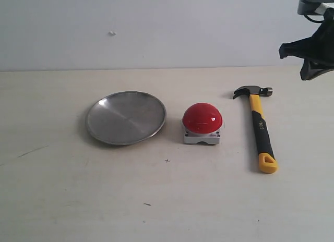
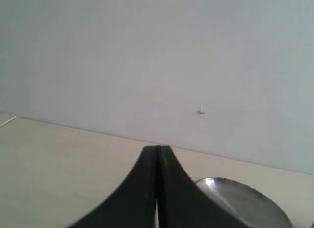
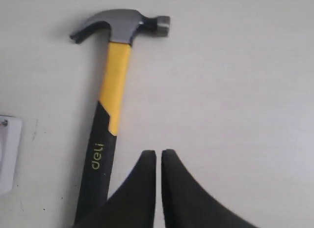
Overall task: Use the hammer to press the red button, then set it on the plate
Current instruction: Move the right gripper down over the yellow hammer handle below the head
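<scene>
I expect the hammer's long handle [image 1: 261, 132] to hang down when I lift the hammer by its yellow neck, because the handle reaches far from its dark head [image 1: 253, 91].
The hammer [image 1: 261, 130] lies flat on the table at the right, its dark head toward the wall and its yellow looped butt toward the front. The red button [image 1: 202, 118] on its grey-white base sits left of it, and the silver plate [image 1: 126, 117] lies further left. My right gripper [image 1: 308, 57] hangs above the table's far right; in the right wrist view it [image 3: 158, 152] is slightly open and empty, beside the hammer's [image 3: 114, 85] black sleeve. My left gripper [image 2: 157, 148] is shut and empty, with the plate's [image 2: 245, 201] rim showing past it.
A pale wall runs along the back of the light tabletop [image 1: 62, 190]. A corner of the button's base [image 3: 7, 154] shows at the edge of the right wrist view. A few small dark specks [image 1: 167, 160] mark the table in front of the button.
</scene>
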